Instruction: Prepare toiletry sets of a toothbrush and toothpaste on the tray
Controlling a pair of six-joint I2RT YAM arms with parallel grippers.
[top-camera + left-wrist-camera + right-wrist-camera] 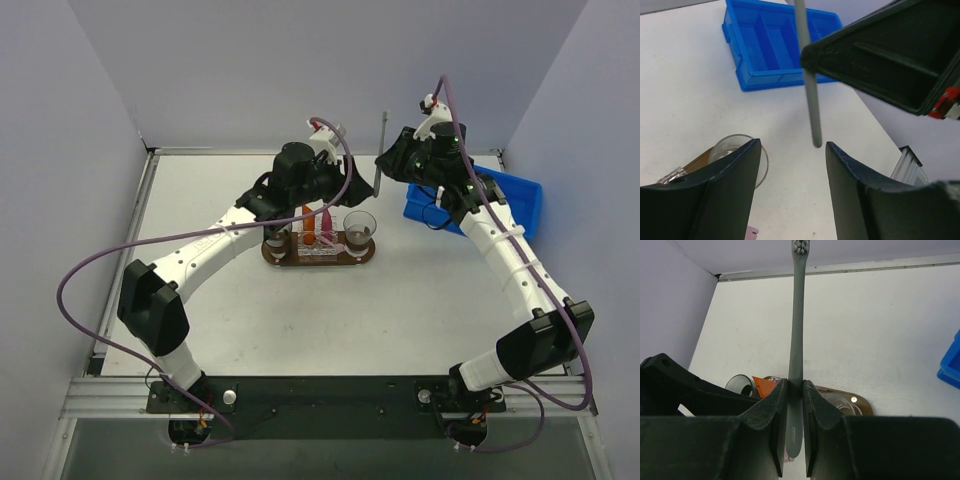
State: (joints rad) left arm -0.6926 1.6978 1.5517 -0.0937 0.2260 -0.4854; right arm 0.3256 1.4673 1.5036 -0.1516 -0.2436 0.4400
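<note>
The grey toothbrush's handle has my right gripper low on it. My left gripper should take the handle's lower end so that my right gripper can hold the bristle head.
My right gripper is shut on the lower handle of a grey toothbrush, which stands upright with its bristle head on top. In the top view this toothbrush hangs just right of the tray, a dark-brown board. On the tray are an orange toothpaste tube, a thin pink stick and two glass cups. My left gripper is open with nothing between its fingers and hovers over the tray. The grey handle's tip hangs just ahead of the left gripper.
A blue compartment bin sits at the back right, beyond the right arm; it also shows in the left wrist view. The two wrists are close together above the tray's right end. Walls enclose the table at the back and both sides.
</note>
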